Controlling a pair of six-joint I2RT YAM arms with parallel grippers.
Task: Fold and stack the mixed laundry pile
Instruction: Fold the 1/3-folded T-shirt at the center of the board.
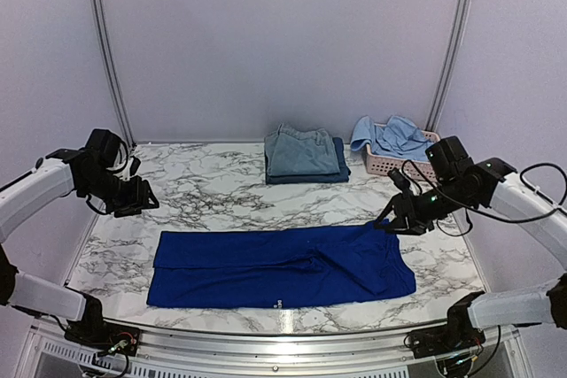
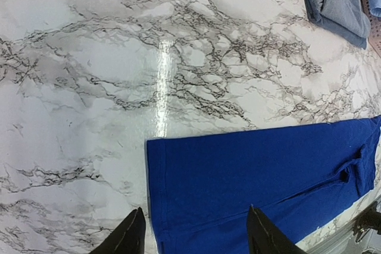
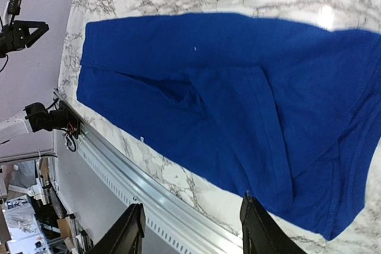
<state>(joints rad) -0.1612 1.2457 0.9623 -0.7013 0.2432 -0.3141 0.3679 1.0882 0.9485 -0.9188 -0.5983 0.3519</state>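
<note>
Next, my right gripper pulls the top flap toward the T-shirt's front edge (image 1: 341,301) before folding further, because the royal-blue T-shirt's top flap bunches up (image 1: 315,260) near the T-shirt's middle.
A royal-blue T-shirt (image 1: 275,265) lies folded into a long band across the front of the marble table (image 1: 221,188). My left gripper (image 1: 140,201) hovers off the shirt's far left corner. In the left wrist view the left gripper (image 2: 195,209) stands open above the shirt's (image 2: 262,171) left end, nothing between the fingers. My right gripper (image 1: 386,222) sits at the shirt's far right corner. In the right wrist view the right gripper (image 3: 192,201) is open, and the shirt (image 3: 226,87) lies creased below it. A folded faded-denim piece on a navy one (image 1: 304,153) is stacked at the back.
A pink lattice basket (image 1: 427,139) stands at the back right with a light-blue shirt (image 1: 390,137) draped over it. A metal rail (image 3: 149,188) runs along the table's front edge. Grey walls close in behind and at both sides.
</note>
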